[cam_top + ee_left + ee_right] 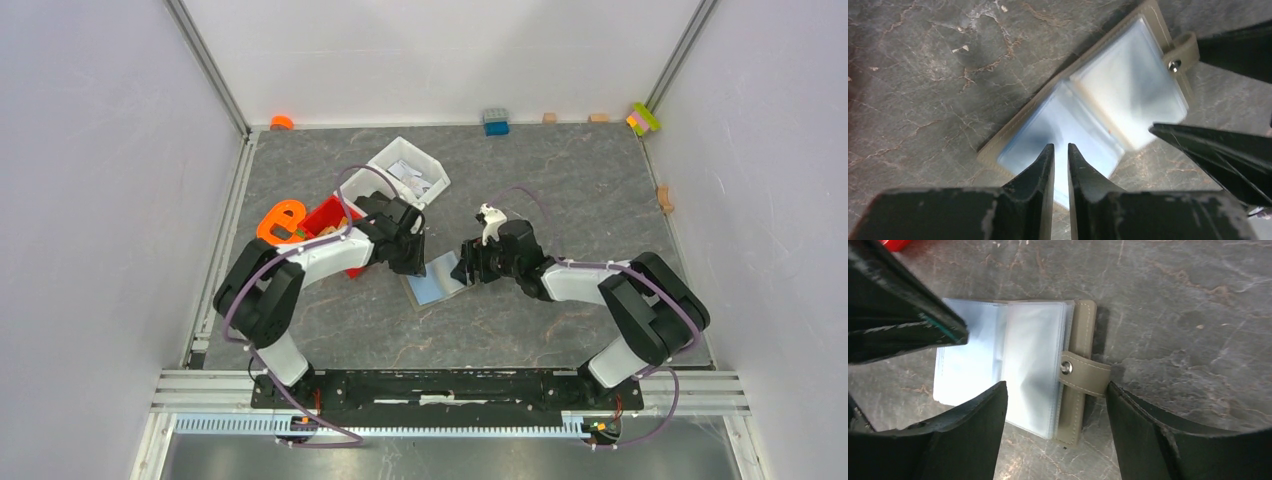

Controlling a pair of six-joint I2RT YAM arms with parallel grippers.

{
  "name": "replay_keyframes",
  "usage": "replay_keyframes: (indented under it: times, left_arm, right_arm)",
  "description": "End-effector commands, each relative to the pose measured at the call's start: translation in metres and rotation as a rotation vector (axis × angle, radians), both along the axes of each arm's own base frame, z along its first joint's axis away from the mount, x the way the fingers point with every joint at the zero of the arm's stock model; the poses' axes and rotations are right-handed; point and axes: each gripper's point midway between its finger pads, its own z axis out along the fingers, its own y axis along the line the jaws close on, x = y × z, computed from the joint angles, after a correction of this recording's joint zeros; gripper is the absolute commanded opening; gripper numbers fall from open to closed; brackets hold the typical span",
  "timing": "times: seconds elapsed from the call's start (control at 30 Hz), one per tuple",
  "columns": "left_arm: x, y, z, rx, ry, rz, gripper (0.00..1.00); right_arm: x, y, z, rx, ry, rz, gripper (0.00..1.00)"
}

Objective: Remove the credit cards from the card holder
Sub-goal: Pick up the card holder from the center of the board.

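Next, I should grip the card holder's strap side with my right gripper before my left gripper closes on the pale blue side [410, 292], because the card holder [437, 279] lies flat and loose under both grippers.
The card holder [436, 281] lies open on the table between both arms, taupe with a snap strap [1083, 372]. No credit cards [1128, 85] show through its clear sleeves [1030, 365]. My left gripper [1060, 146] hangs over the pale blue page [1038, 135]. Its jaws are almost together, with a thin slit and nothing visibly pinched. My right gripper [1057, 385] stands wide open at the strap side, one finger [978, 430] over the sleeves and the other [1153, 435] beyond the strap. In the top view the two grippers [412, 262] [466, 268] face each other across the holder.
A red bin [330, 222] and a white bin [408, 170] holding small items stand behind the left arm, beside an orange piece [280, 220]. A blue block [495, 121] and small coloured blocks [643, 119] line the back wall.
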Motion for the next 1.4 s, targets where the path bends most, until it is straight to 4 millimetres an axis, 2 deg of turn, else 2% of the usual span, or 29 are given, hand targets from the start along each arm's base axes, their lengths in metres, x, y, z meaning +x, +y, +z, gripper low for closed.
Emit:
replay_keyframes:
  times: [0.0, 0.27, 0.47, 0.6, 0.73, 0.8, 0.97, 1.03, 1.2, 1.37]
  left_arm:
    - [0.012, -0.002, -0.008, 0.052, -0.006, -0.024, 0.2]
    - [0.015, -0.005, -0.028, 0.084, 0.037, -0.033, 0.17]
    - [0.014, -0.008, -0.033, 0.083, 0.055, -0.041, 0.16]
    - [0.016, -0.01, -0.026, 0.062, 0.038, -0.043, 0.15]
    - [0.021, -0.011, 0.005, -0.016, -0.072, -0.019, 0.15]
    - [0.023, -0.008, 0.026, -0.061, -0.146, 0.006, 0.23]
    - [0.023, 0.001, 0.073, -0.178, -0.301, 0.055, 0.45]
    - [0.022, 0.003, 0.086, -0.218, -0.346, 0.062, 0.52]
    - [0.014, 0.001, 0.106, -0.317, -0.413, 0.054, 0.81]
    - [0.008, -0.012, 0.115, -0.403, -0.41, 0.002, 0.86]
  right_arm:
    - [-0.014, 0.021, 0.01, 0.146, 0.034, 0.06, 0.73]
    - [-0.022, 0.03, 0.02, 0.241, 0.041, 0.083, 0.62]
    - [-0.026, 0.036, 0.024, 0.289, 0.05, 0.109, 0.47]
    - [-0.028, 0.038, 0.025, 0.302, 0.056, 0.126, 0.34]
    - [-0.026, 0.033, 0.033, 0.31, 0.014, 0.105, 0.16]
    - [-0.024, 0.028, 0.041, 0.328, -0.014, 0.089, 0.09]
    - [-0.027, 0.016, 0.069, 0.446, -0.076, 0.052, 0.05]
    - [-0.029, 0.01, 0.083, 0.505, -0.11, 0.039, 0.02]
    - [-0.036, -0.008, 0.117, 0.633, -0.211, 0.008, 0.0]
    - [-0.043, -0.026, 0.145, 0.714, -0.31, -0.021, 0.0]
